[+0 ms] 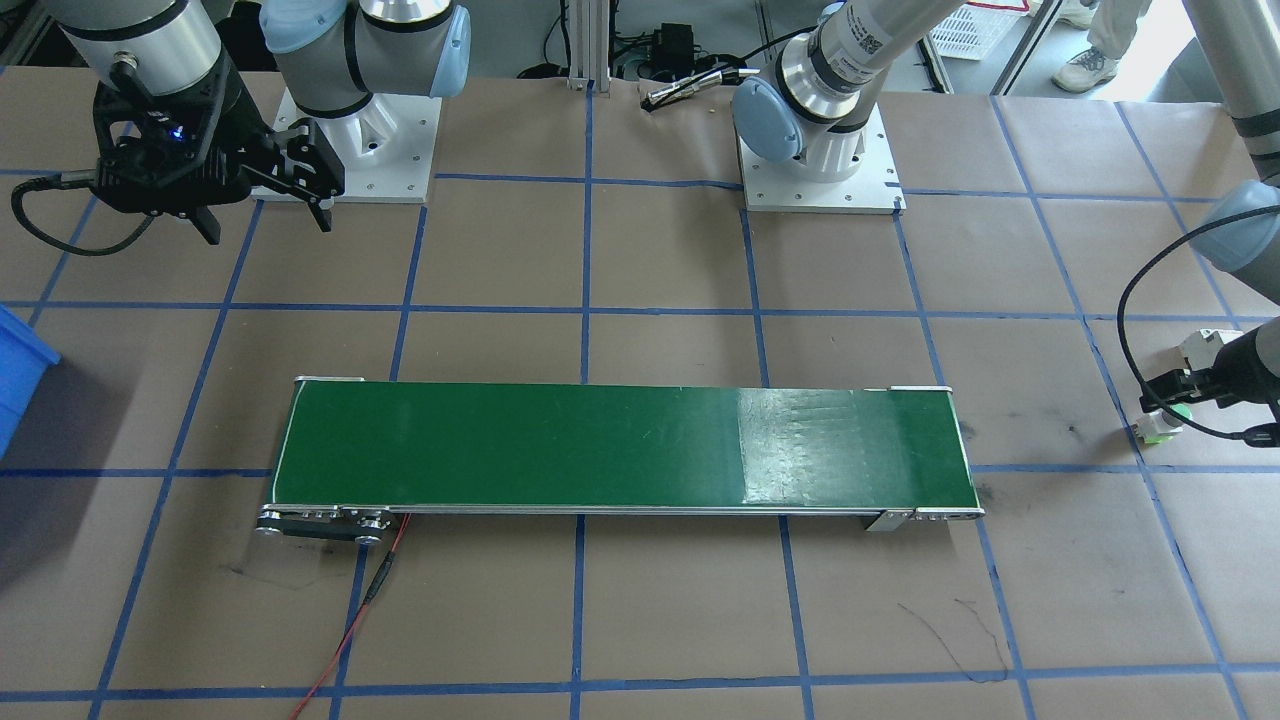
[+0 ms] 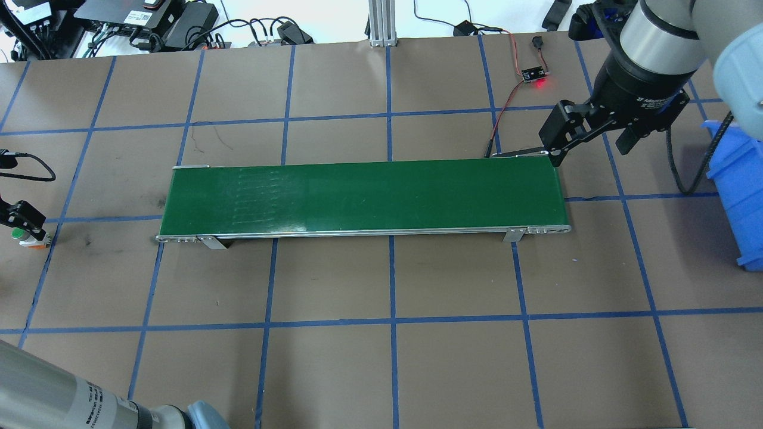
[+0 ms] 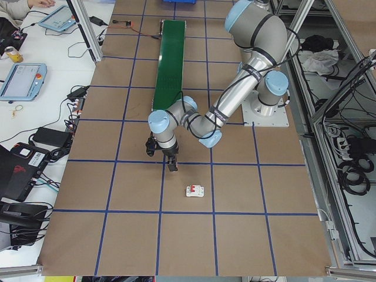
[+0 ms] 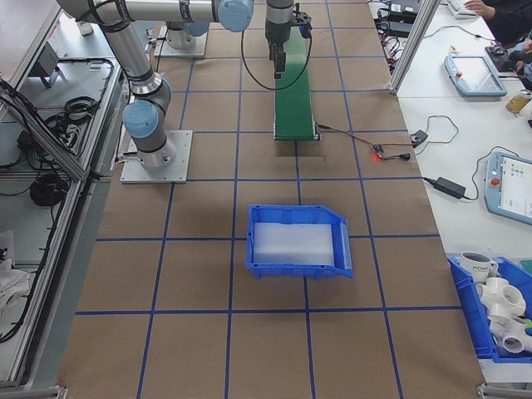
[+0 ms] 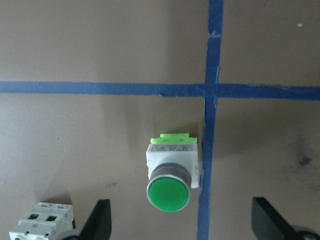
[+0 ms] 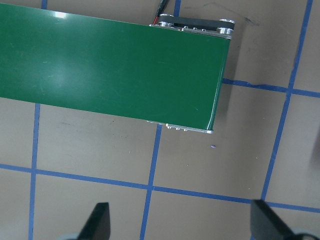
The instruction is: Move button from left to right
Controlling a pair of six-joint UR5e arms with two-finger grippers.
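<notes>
I see a red wire [image 1: 401, 533] running under the green conveyor belt [image 1: 624, 446], so I expect the belt to carry the button toward my right gripper when I set it there.
The button [image 5: 169, 175], with a round green cap, a white body and a light green base, lies on the brown paper beside a blue tape line. My left gripper [image 5: 180, 201] is open, one finger on each side of the cap and touching nothing. From overhead the button [image 2: 26, 237] is at the far left edge under the left gripper [image 2: 21, 218]. My right gripper [image 2: 590, 146] hangs open and holds nothing above the right end of the green conveyor belt [image 2: 363, 196]. The right wrist view shows that belt end [image 6: 110, 65] below.
A white circuit breaker [image 5: 42, 225] with a red lever lies close to the button's left in the wrist view. A blue bin [image 2: 739, 190] stands at the table's right end. A small board with a red light [image 2: 534, 74] and its wires sit behind the belt.
</notes>
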